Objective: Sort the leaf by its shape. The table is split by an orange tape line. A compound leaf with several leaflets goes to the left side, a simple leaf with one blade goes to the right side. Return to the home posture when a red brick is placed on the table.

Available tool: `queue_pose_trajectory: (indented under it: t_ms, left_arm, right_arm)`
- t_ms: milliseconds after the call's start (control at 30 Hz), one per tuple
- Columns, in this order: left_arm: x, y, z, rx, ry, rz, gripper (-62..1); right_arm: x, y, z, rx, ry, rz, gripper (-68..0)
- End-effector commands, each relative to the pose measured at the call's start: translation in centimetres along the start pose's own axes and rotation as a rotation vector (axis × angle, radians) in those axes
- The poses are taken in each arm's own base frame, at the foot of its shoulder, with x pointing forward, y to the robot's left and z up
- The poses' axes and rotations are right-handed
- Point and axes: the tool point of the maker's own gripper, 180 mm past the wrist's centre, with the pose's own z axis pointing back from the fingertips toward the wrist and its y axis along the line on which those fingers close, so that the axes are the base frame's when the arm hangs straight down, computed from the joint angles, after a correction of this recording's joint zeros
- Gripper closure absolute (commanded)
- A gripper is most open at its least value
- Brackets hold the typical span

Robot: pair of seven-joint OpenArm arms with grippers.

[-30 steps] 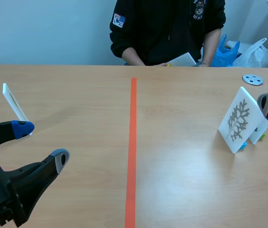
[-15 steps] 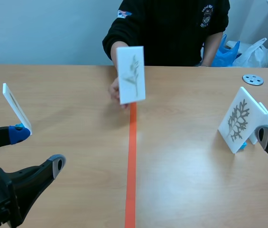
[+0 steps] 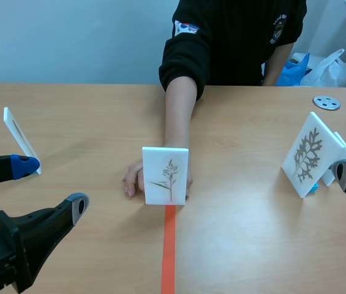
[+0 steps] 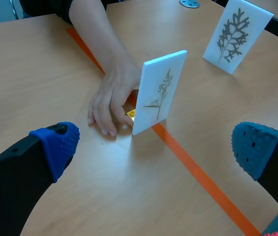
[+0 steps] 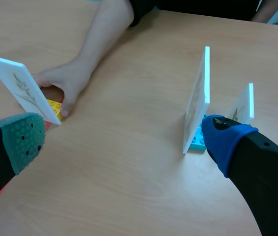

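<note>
The yellow brick [image 5: 55, 107] is right up against the white card's lower [image 5: 24, 88] back, so the brick will move along with the card when the robot carries it.
A person's hand [image 3: 135, 180] holds a white card [image 3: 165, 174] with a thin, branching pressed sprig upright on the orange tape line [image 3: 168, 251], mid-table. In the left wrist view this card [image 4: 158, 93] stands on a yellow brick base [image 4: 131, 113], ahead of my open left gripper [image 4: 156, 147]. My left gripper [image 3: 51, 185] sits low at the left, empty. My right gripper [image 5: 124, 140] is open and empty, with the same card [image 5: 18, 86] ahead of one fingertip.
On the right side stand a card with a many-lobed leaf [image 3: 307, 156] and a second card [image 3: 339, 160] behind it, on a teal base [image 5: 196, 142]. Another white card [image 3: 18, 138] stands far left. A grey disc [image 3: 326, 103] lies at the back right.
The person has brought the sprig card down from above the far end of the tape line to the table's middle, arm now stretched across. Both grippers have barely moved.
</note>
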Motion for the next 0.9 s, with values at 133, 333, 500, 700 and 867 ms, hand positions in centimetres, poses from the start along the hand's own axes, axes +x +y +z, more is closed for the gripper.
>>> queue_pose_trajectory:
  t_ms: [133,333,500,700,867]
  left_arm:
    - [0.9,0.0,0.0,0.0,-0.038,0.003,-62.3]
    - [0.8,0.0,0.0,0.0,-0.038,0.003,-62.3]
    - [0.8,0.0,0.0,0.0,-0.037,0.003,-62.3]
    - [0.8,0.0,0.0,0.0,-0.034,-0.003,-62.3]
    - [0.8,0.0,0.0,0.0,-0.034,-0.003,-62.3]
  right_arm:
    - [1.4,0.2,-0.3,0.008,-0.058,0.006,-67.9]
    - [1.5,1.5,-2.1,0.059,-0.046,0.065,-67.9]
    - [1.2,4.3,-4.8,0.155,-0.034,0.153,-67.9]
    - [-1.0,6.4,-8.1,0.216,0.007,0.22,-67.9]
    - [-3.0,7.8,-10.9,0.277,0.012,0.217,-67.9]
